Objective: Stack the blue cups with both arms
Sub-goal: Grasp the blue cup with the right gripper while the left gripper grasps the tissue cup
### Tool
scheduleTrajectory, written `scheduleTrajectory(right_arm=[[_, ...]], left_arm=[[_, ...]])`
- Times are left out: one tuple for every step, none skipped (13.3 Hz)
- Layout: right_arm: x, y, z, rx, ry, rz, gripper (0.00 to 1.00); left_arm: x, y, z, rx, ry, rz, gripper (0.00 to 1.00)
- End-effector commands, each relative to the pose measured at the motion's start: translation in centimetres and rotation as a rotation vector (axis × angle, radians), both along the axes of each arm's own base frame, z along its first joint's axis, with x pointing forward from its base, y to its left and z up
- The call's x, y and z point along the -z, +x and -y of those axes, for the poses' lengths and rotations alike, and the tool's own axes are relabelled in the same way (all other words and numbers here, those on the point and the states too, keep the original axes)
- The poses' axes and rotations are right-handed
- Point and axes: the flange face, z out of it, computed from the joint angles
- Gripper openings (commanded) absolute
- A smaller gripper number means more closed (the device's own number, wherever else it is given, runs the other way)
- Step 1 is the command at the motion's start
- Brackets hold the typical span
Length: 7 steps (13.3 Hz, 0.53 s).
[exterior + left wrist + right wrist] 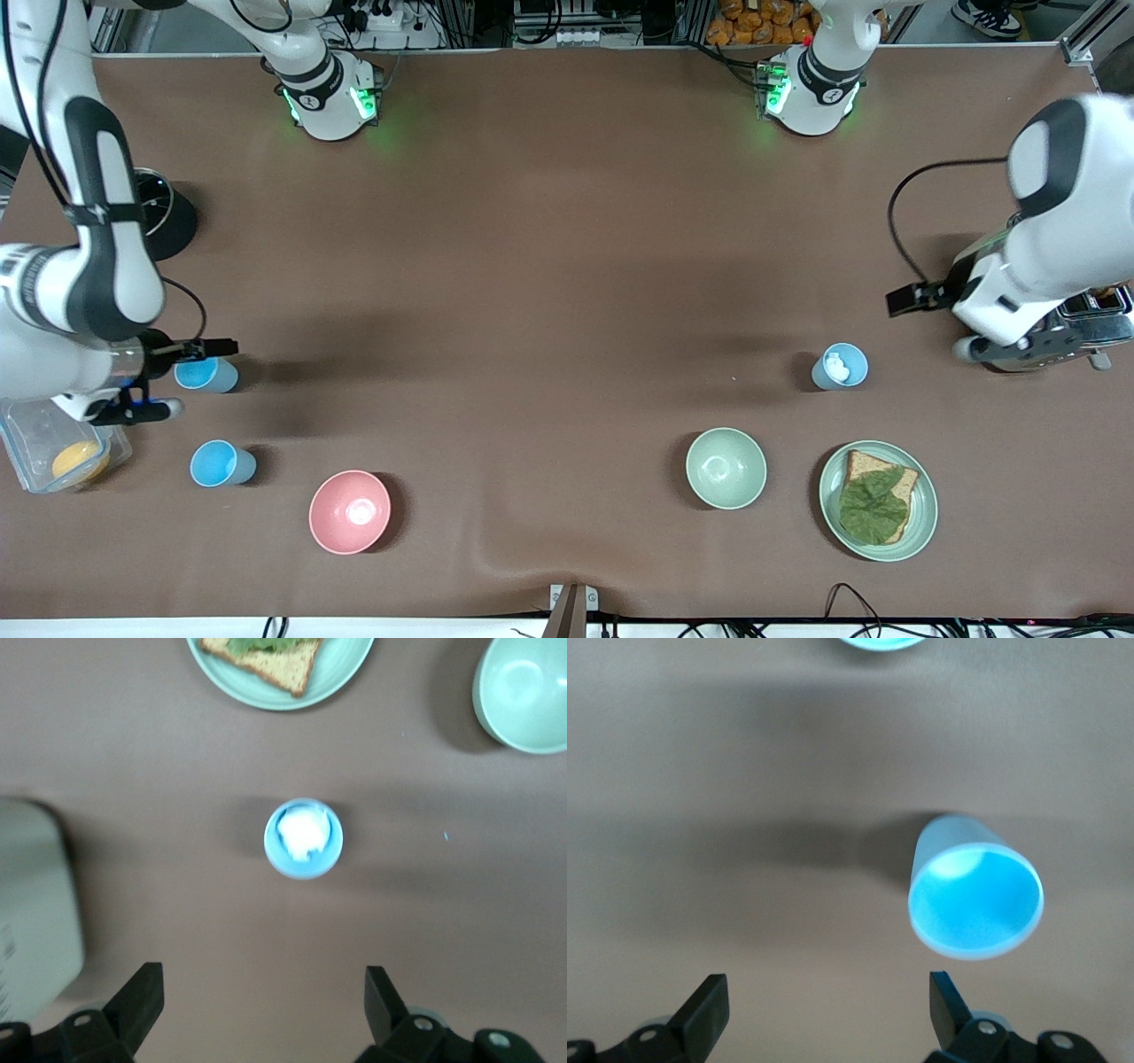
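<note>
Something white (836, 367) sits down below the rim of the light-blue cup (829, 377), so it will stay inside the light-blue cup when I carry the cup over.
Three light-blue cups stand upright on the brown table. Two are toward the right arm's end: one cup (205, 374) beside my right gripper (142, 403), and a second cup (221, 464) nearer the front camera. The third cup (840, 366), holding something white, is toward the left arm's end. In the right wrist view my right gripper (826, 1010) is open and empty above the table, with the near cup (974, 895) ahead and off to one side. In the left wrist view my left gripper (261, 1001) is open and empty, with the white-filled cup (303, 838) straight ahead. In the front view the left gripper (974, 341) hangs by the toaster.
A pink bowl (350, 511) and a pale green bowl (726, 468) sit near the front edge. A green plate (921, 532) holds bread and lettuce. A toaster (1076, 330) lies under the left arm. A clear container (27, 425) and a black object (168, 217) are beside the right arm.
</note>
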Motion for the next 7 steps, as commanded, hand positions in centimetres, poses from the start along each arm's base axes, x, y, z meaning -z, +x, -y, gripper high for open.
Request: scheduleTrajectory(right_arm=[[2.9,-0.3,1.0,-0.024,0.018,0.008,1.0],[3.9,-0.4,1.9,-0.042,0.027,0.009,1.0],[5.2,-0.5,2.6,-0.049,0.034,0.008,1.0],[6.1,-0.5,3.4,-0.058,0.039,0.012,1.0],[6.8,-0.7,3.7,-0.071,0.047,0.009,1.0],[7.4,-0.7,3.7,-0.075,0.048,0.007,1.0],[7.9,-0.8,4.2,-0.068,0.047,0.015,1.0]], left_arm=[[4.6,-1.1,-0.6,-0.03,-0.01,0.047,1.0],[6.9,-0.9,-0.7,-0.028,-0.017,0.053,1.0],[8.9,-0.9,-0.7,-0.019,-0.024,0.062,1.0],[10.6,-0.8,-1.5,-0.032,-0.03,0.073,1.0],[11.9,-0.6,-1.7,-0.033,-0.034,0.08,1.0],[13.0,-0.4,-1.9,-0.026,-0.028,0.087,1.0],[14.1,-0.3,-2.0,-0.025,-0.029,0.091,1.0]])
